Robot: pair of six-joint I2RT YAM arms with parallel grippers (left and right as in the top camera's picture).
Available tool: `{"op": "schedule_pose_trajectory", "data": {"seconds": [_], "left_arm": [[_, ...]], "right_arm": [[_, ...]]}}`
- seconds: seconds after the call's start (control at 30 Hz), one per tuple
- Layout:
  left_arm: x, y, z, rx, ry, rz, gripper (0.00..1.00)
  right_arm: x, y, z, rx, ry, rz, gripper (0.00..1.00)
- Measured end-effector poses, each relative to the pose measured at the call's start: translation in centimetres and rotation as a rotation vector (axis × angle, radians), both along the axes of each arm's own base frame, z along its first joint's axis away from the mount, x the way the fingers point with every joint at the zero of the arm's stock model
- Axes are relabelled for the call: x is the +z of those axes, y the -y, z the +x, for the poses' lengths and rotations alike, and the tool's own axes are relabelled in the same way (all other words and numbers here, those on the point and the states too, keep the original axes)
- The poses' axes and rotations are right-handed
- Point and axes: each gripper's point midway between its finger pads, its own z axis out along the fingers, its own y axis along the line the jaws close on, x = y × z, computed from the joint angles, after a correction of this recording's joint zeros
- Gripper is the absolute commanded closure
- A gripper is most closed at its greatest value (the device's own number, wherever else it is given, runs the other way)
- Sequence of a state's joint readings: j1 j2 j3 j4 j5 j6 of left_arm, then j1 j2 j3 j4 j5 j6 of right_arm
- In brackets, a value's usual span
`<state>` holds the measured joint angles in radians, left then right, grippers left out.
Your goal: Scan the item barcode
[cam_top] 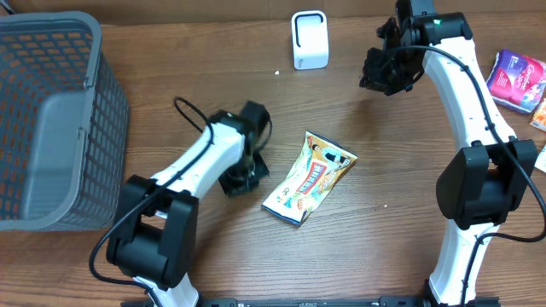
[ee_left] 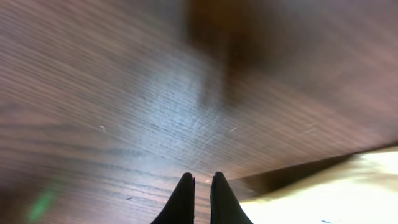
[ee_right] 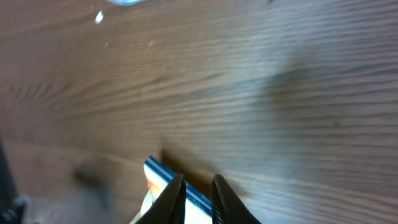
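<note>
I should move my left gripper back to the packet's near end [cam_top: 284,207] to help my right gripper turn the packet straight, because the packet lies slanted [cam_top: 310,177] between my empty grippers.
The item, a yellow and white snack packet [cam_top: 307,177] with a blue-edged end, lies flat on the wooden table at the middle. A small white scanner [cam_top: 309,39] stands at the back. My left gripper [cam_top: 243,173] sits low on the table just left of the packet. It is shut and empty [ee_left: 202,176], with the packet's pale edge [ee_left: 323,193] to its lower right. My right gripper [cam_top: 388,72] hangs near the scanner's right side, apart from the packet. Its fingers [ee_right: 198,177] are shut with nothing between them. The packet's blue edge [ee_right: 160,171] shows beyond them.
A grey mesh basket [cam_top: 111,111] fills the left side of the table. Pink and orange packets [cam_top: 516,78] lie at the far right edge. The right arm's white links run down the right side.
</note>
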<state>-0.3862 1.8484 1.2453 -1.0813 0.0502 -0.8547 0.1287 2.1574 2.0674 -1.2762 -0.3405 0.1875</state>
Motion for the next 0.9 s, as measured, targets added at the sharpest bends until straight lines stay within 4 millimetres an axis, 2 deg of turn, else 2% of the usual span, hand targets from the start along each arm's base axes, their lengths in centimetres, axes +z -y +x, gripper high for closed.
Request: {"op": "schedule_pose_trajectory", "data": {"seconds": [0.07,0.1,0.13,0.2,0.3,0.37,0.43,0.47,0.57,0.67,0.8,0.9], "left_arm": [[2.1,0.2,2.1,-0.018,0.047,-0.029,0.96],[3.3,0.9,3.1,-0.039,0.075,-0.063,0.96],[4.5,2.3,4.1,-0.073,0.108,-0.128,0.96],[5.6,4.9,4.6,-0.13,0.134,-0.232,0.96],[5.7,8.2,2.7,-0.212,0.099,-0.318,0.96],[4.9,9.7,1.4,-0.246,0.076,-0.345,0.96],[2.9,10.6,-0.5,-0.268,0.041,-0.359,0.96],[2.0,10.7,-1.5,-0.266,0.015,-0.362,0.96],[0.4,11.1,-2.2,-0.242,0.01,-0.394,0.96],[-1.3,10.5,-3.7,-0.194,-0.037,-0.389,0.96],[-2.1,9.4,-5.0,-0.16,-0.088,-0.356,0.96],[-2.2,7.6,-4.7,-0.106,-0.104,-0.313,0.96]], "right_arm": [[0.0,-1.0,-1.0,0.037,-0.029,0.018,0.82],[-0.1,-1.3,-1.4,0.048,-0.041,0.02,0.82],[-0.1,-1.7,-2.2,0.064,-0.066,0.023,0.83],[-0.3,-2.0,-3.6,0.081,-0.12,0.02,0.89],[-1.0,-2.4,-4.9,0.106,-0.166,0.014,0.94],[-1.9,-2.5,-5.5,0.114,-0.192,0.011,0.96],[-3.4,-2.8,-6.6,0.124,-0.238,0.007,0.96],[-4.6,-3.1,-7.4,0.135,-0.268,0.005,0.96],[-6.6,-4.4,-8.7,0.166,-0.302,0.012,0.96],[-8.6,-6.7,-10.4,0.22,-0.327,0.029,0.96],[-10.8,-8.6,-12.3,0.231,-0.363,0.044,0.96],[-12.0,-8.2,-13.4,0.212,-0.402,0.04,0.96]]}}
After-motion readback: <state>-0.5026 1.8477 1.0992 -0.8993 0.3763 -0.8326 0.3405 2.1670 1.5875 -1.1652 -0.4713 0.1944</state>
